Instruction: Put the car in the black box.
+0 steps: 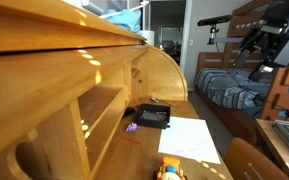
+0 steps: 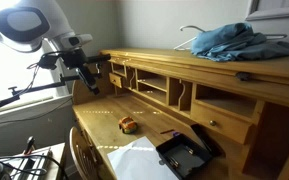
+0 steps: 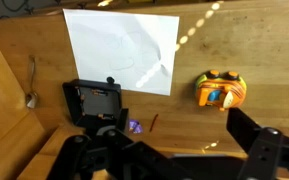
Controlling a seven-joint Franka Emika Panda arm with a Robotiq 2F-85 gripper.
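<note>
The car stands past one finger, and its length runs along the direction in which the robot's gripper closes, so the gripper should turn and centre itself over the car before it goes down.
The yellow and orange toy car stands on the wooden desk, to the right of the white paper in the wrist view. It also shows in both exterior views. The black box lies on the desk at the paper's lower left corner, apart from the car, and shows in both exterior views. My gripper is open and empty. It hangs well above the desk, with the car just beyond its right finger. In an exterior view the gripper is high above the desk's end.
A white paper sheet lies on the desk. A small purple object and a thin red stick lie beside the box. The desk has a hutch with cubbies and blue cloth on top. A bed stands behind.
</note>
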